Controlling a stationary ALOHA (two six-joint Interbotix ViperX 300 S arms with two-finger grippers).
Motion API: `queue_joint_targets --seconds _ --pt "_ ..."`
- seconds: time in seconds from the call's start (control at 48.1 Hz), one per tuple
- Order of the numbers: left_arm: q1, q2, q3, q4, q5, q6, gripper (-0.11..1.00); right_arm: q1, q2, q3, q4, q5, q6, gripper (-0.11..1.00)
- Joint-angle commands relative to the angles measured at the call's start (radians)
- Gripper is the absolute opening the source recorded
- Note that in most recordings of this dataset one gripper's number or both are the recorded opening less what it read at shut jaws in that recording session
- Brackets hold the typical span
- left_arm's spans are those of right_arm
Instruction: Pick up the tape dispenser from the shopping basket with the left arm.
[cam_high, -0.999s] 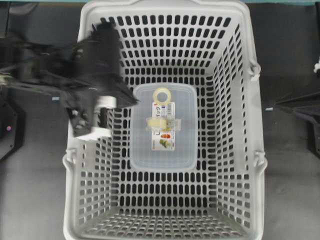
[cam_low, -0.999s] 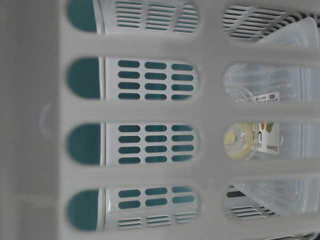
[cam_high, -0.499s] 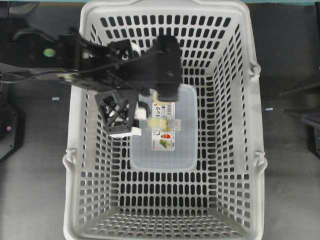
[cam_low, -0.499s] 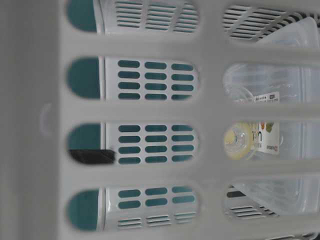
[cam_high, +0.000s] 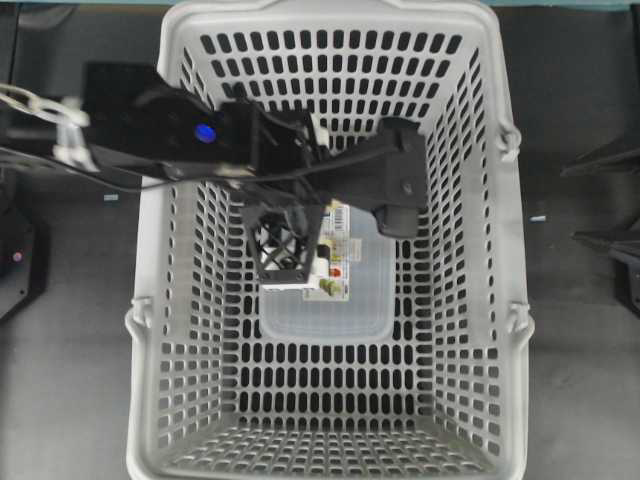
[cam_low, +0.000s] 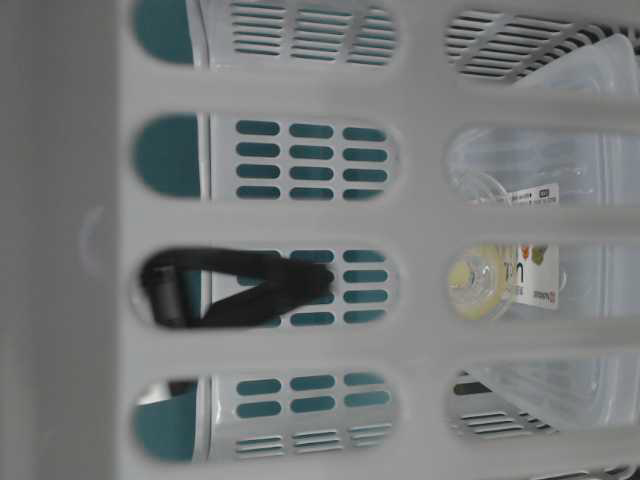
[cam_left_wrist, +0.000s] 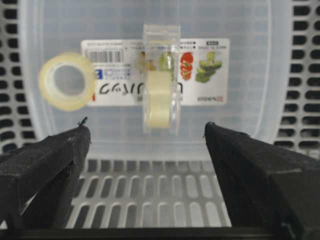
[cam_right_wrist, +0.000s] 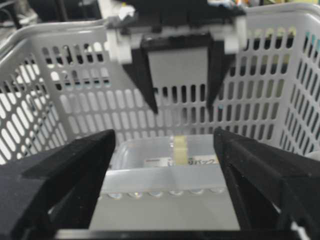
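My left gripper should keep going down, because the tape dispenser's narrow width (cam_left_wrist: 161, 82) is in the middle between my open fingers. It should close once the fingers are on both sides of the pale yellow roll (cam_low: 475, 280).
The tape dispenser (cam_left_wrist: 161, 85), clear with a pale yellow roll, stands on the labelled lid of a clear box inside the grey shopping basket (cam_high: 330, 14). My left gripper (cam_left_wrist: 145, 127) hangs open inside the basket, above its slotted floor. The dispenser is just beyond its fingertips, apart from both. The overhead view shows this gripper (cam_high: 340, 228) over the box, covering most of the dispenser. From the right wrist I see the dispenser (cam_right_wrist: 180, 149) below the left gripper (cam_right_wrist: 182, 107). My right gripper (cam_right_wrist: 165, 132) is open and empty, and stands outside the basket's right wall (cam_high: 570, 205).
The clear rectangular box (cam_high: 330, 318) lies mid-floor in the basket. A bare cream tape ring (cam_left_wrist: 66, 81) lies on its lid, behind the dispenser. Slotted basket walls (cam_right_wrist: 60, 100) rise on all sides. A black finger (cam_low: 240, 290) shows through the slots at table level.
My left arm has swung right from the basket's left wall to above the box. Both grippers have gone from shut to open.
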Motion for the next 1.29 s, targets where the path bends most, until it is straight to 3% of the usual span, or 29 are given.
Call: queue_joint_targets --seconds 0.0,0.437,0.686,0.895,1.019,1.207,1.269 --pt "-0.006 0.012 -0.009 0.003 -0.002 0.005 0.91 0.002 0.006 -0.02 0.003 -0.009 0.0 0.75" --pt "-0.025 0.078 0.012 0.003 -0.014 0.02 0.91 0.002 0.0 -0.017 0.003 -0.009 0.0 0.75" --pt "-0.017 0.092 0.091 0.003 -0.133 0.012 0.9 0.003 0.0 -0.012 0.003 -0.009 0.0 0.75" --pt "-0.012 0.086 0.124 0.003 -0.143 0.02 0.88 0.003 0.0 -0.011 0.003 -0.009 0.0 0.75" --pt "-0.011 0.086 0.12 0.003 -0.143 0.025 0.77 0.002 0.0 -0.008 0.003 -0.009 0.0 0.75" --pt "-0.018 0.077 0.115 0.003 -0.143 0.041 0.33 0.002 0.0 -0.006 0.003 -0.009 0.0 0.75" --pt "-0.02 0.061 0.11 0.005 -0.143 0.052 0.3 0.002 -0.002 -0.005 0.003 -0.009 0.0 0.75"
